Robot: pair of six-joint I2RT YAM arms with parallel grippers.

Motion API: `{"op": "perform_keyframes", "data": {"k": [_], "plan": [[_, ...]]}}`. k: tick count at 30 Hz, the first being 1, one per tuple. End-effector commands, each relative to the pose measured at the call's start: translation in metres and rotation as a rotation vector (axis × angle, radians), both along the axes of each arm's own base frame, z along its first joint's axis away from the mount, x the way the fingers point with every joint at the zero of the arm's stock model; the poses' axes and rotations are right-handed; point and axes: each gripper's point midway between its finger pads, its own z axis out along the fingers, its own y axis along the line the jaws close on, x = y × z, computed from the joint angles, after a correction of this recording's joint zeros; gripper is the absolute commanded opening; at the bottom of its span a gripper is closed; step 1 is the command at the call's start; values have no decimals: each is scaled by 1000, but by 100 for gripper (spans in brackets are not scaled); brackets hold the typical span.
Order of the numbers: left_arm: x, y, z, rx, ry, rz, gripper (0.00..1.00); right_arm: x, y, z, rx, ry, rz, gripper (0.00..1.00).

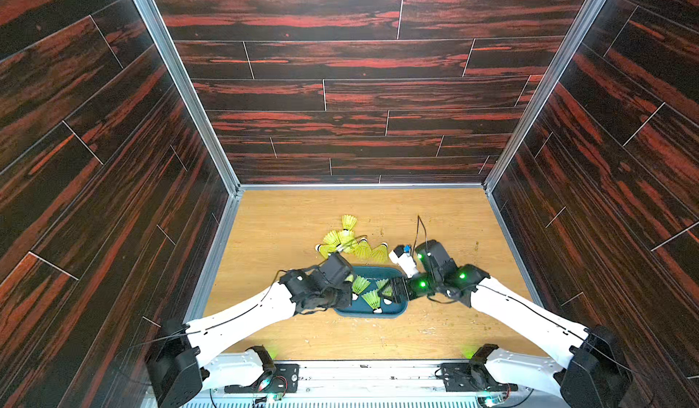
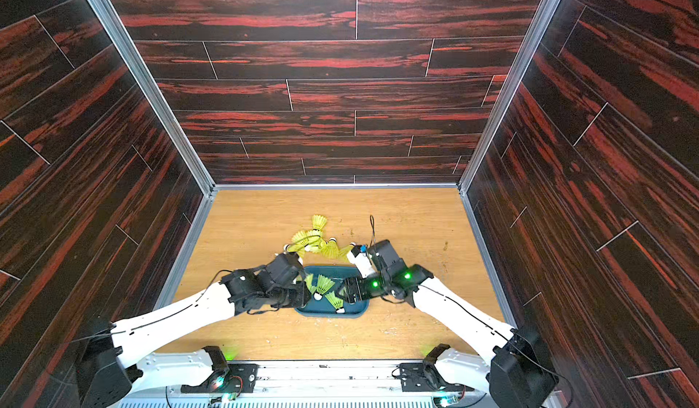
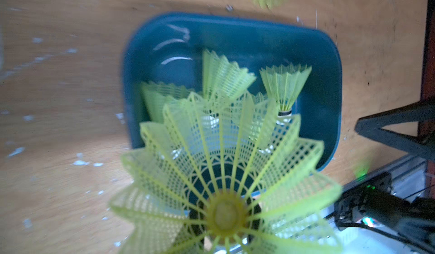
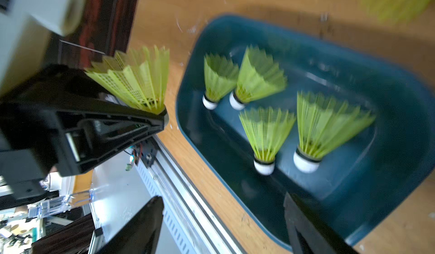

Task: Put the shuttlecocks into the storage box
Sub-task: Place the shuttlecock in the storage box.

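Observation:
The shuttlecock's cork points toward the storage box and the way in is clear. My left gripper should go on moving inward and down, then let go inside the storage box's rim.
The teal storage box lies on the wooden table between my arms, with several yellow-green shuttlecocks lying in it. More shuttlecocks are heaped on the table just behind it. My left gripper is shut on a shuttlecock at the box's left end; the skirt fans out and hides most of the fingers. My right gripper hangs open over the box's right near corner, with nothing between its fingers.
Dark wood-patterned walls close in the table on three sides. A metal rail runs along the front edge. Bare tabletop stretches left of and behind the heap, and white flecks dot the table near the box.

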Motion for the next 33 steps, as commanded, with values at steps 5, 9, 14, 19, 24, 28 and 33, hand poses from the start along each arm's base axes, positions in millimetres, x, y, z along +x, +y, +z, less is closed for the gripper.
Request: {"op": "perform_keyframes", "data": {"k": [5, 9, 14, 19, 24, 28, 33], "plan": [[-6, -13, -18, 48, 11, -58, 16, 1, 2, -4, 6, 6, -33, 83], [-7, -16, -23, 67, 19, -66, 16, 3, 2, -9, -5, 14, -36, 83], [-4, -25, -27, 57, 8, -64, 16, 5, 5, -12, -12, 22, -29, 83], [1, -21, -29, 91, -9, -49, 17, 7, 8, -9, -6, 19, -23, 82], [1, -20, -33, 115, -3, -42, 19, 7, 8, -10, -9, 19, -23, 83], [-1, -18, -39, 120, 10, -42, 24, 8, 8, -12, -16, 23, -24, 83], [-3, -19, -45, 136, 27, -59, 31, 10, 11, -10, -13, 21, -23, 83]]}}
